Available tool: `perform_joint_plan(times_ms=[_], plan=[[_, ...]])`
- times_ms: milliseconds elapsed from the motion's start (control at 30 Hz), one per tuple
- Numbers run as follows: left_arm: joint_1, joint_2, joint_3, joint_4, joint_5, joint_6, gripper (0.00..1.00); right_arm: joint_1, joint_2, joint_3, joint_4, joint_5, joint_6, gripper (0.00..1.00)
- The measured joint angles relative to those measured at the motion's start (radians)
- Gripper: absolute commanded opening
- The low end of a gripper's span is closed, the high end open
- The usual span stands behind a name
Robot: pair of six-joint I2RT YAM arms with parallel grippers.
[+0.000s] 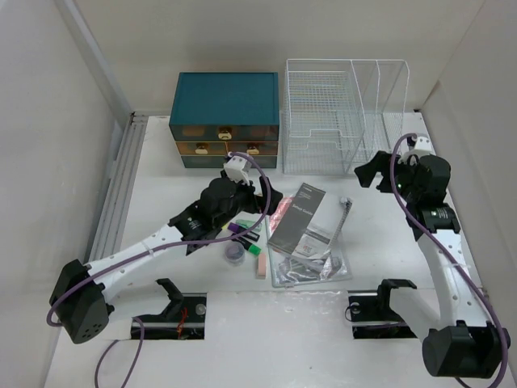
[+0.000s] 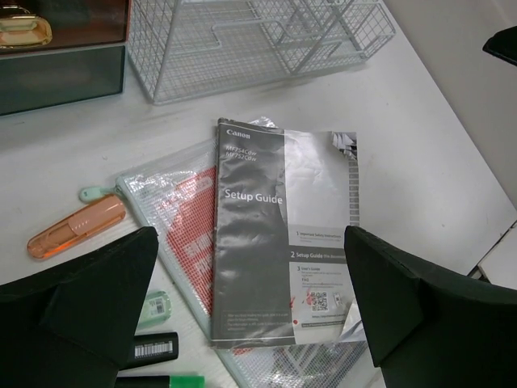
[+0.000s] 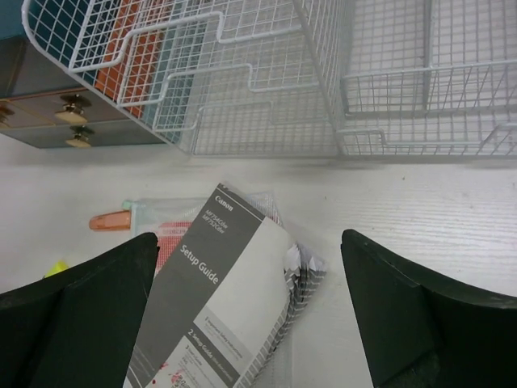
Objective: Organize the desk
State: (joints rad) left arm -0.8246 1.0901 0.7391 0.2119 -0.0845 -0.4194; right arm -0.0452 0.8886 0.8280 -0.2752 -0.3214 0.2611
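The booklet is lying flat and loose over the mesh pouch, so the robot's left gripper should steady its grey side while the right gripper takes the booklet's crumpled edge.
The white desk holds a grey Canon setup guide booklet lying on a mesh zip pouch in the middle. In the left wrist view the booklet covers a pouch with a red card. My left gripper hovers open and empty over the booklet's left part, seen between the jaws. My right gripper is open and empty, in front of the wire rack, with the booklet below it.
A teal drawer box and a white wire-mesh rack stand at the back. An orange highlighter, a green marker, a pink eraser and a small round dark item lie left of the booklet. Two cut-outs sit at the near edge.
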Motion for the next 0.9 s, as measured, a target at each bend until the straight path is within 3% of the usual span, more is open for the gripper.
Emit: perform_joint_plan(times_ms=[233, 333, 400, 467, 500, 567, 600, 733, 900], plan=[[0.0, 0.001, 0.0, -0.002, 0.001, 0.0, 1.0, -0.042, -0.03, -0.041, 0.015, -0.163, -0.1, 1.0], [0.0, 0.001, -0.005, 0.0, 0.002, 0.0, 1.0, -0.074, -0.027, -0.077, 0.027, -0.233, -0.132, 0.96], [0.0, 0.002, -0.014, 0.005, 0.005, 0.0, 1.0, -0.089, -0.012, -0.103, 0.039, -0.256, -0.14, 0.75], [0.0, 0.009, -0.028, 0.025, 0.01, 0.0, 1.0, -0.099, 0.01, -0.135, 0.064, -0.26, -0.135, 0.38], [0.0, 0.02, -0.036, 0.041, 0.015, 0.0, 1.0, -0.1, 0.026, -0.153, 0.079, -0.259, -0.135, 0.25], [0.0, 0.058, -0.048, 0.07, 0.028, 0.0, 0.94, -0.104, 0.072, -0.177, 0.085, -0.257, -0.122, 0.38], [0.0, 0.085, -0.053, 0.09, 0.034, 0.0, 0.9, -0.105, 0.1, -0.185, 0.085, -0.255, -0.117, 0.7], [0.0, 0.188, -0.071, 0.134, 0.062, 0.005, 0.86, -0.105, 0.22, -0.207, 0.12, -0.261, -0.11, 1.0], [0.0, 0.303, -0.078, 0.193, 0.089, 0.012, 0.86, -0.104, 0.359, -0.222, 0.156, -0.273, -0.107, 1.0]])
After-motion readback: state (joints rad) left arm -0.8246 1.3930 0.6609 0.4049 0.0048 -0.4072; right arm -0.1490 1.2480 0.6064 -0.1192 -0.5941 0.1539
